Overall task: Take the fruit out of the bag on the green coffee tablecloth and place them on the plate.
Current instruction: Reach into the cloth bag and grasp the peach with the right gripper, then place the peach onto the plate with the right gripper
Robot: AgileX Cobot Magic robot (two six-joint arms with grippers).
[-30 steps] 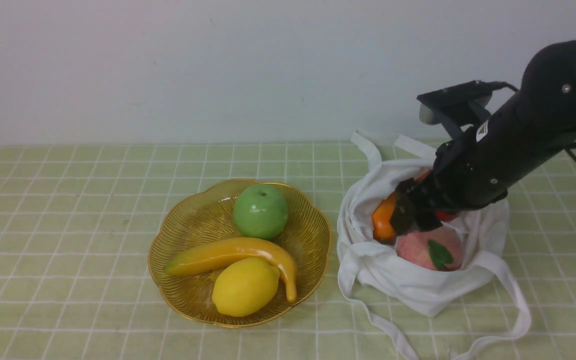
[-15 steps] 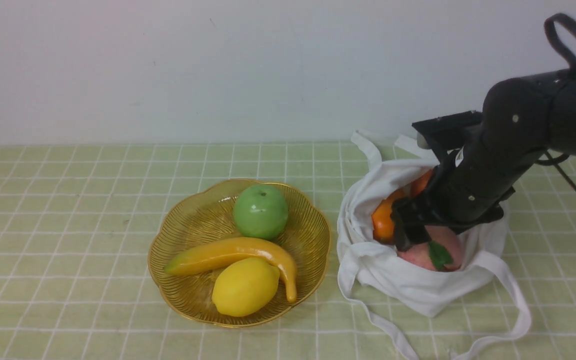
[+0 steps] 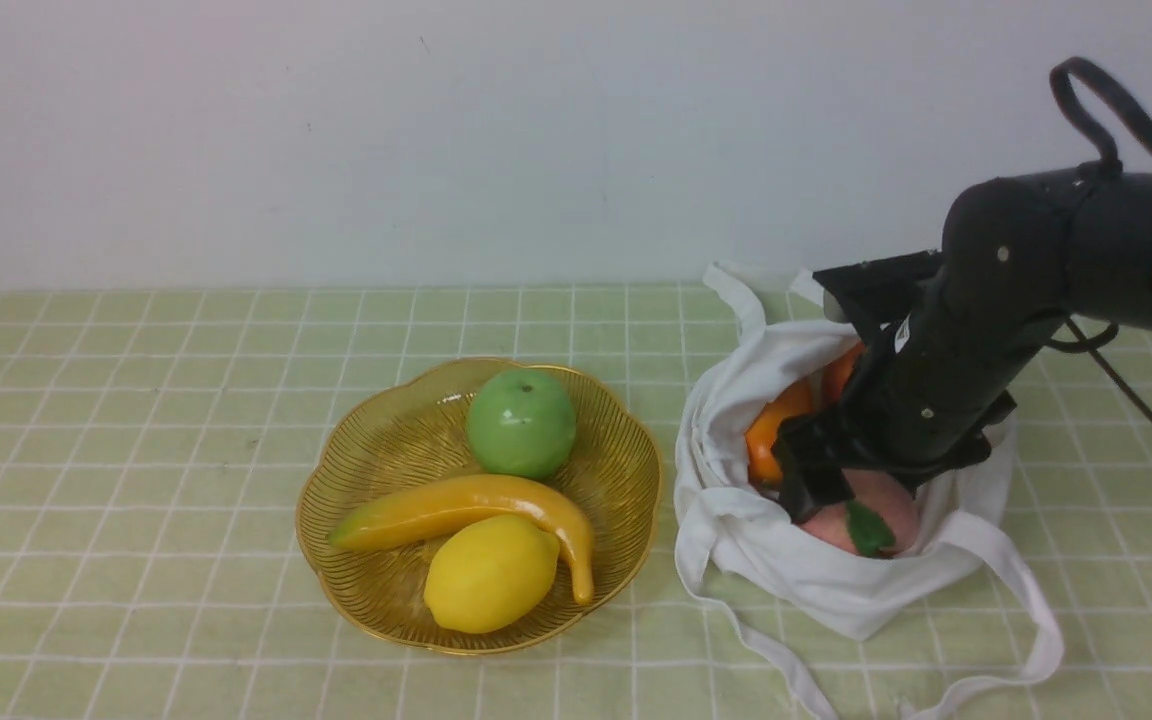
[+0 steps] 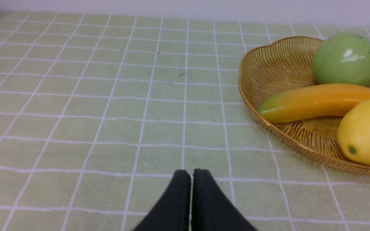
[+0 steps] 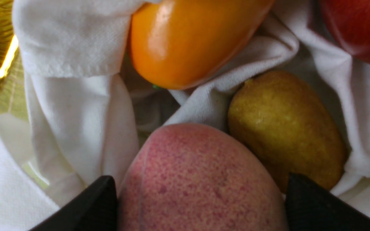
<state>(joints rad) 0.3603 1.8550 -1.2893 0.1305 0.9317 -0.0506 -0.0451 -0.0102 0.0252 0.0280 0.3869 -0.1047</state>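
Observation:
The green apple [image 3: 520,422] will move aside when I put the pink peach into the gap [image 3: 604,462] beside it, because that gap looks narrower than the peach.
The white bag [image 3: 816,580] lies open on the green tablecloth [image 3: 136,400], right of the amber plate [image 3: 386,440]. Inside it are the pink peach [image 3: 886,505], the orange elongated piece [image 3: 766,440], the brown oval fruit [image 5: 284,128] and the red apple [image 5: 361,29]. My right gripper [image 3: 816,500] is down in the bag mouth, open, with one finger on each side of the peach [image 5: 198,179]. My left gripper [image 4: 190,173] is shut and empty, low over the cloth left of the plate [image 4: 268,64]; it does not show in the front view.
On the plate lie a green apple [image 3: 521,423], a yellow banana [image 3: 466,505] and a lemon [image 3: 491,573]. The bag's long straps [image 3: 1031,620] trail toward the front right. A white wall stands behind the table.
My right arm has come down and forward into the bag. The gripper moved from above the orange piece to straddle the peach. Plate and its fruits have not moved.

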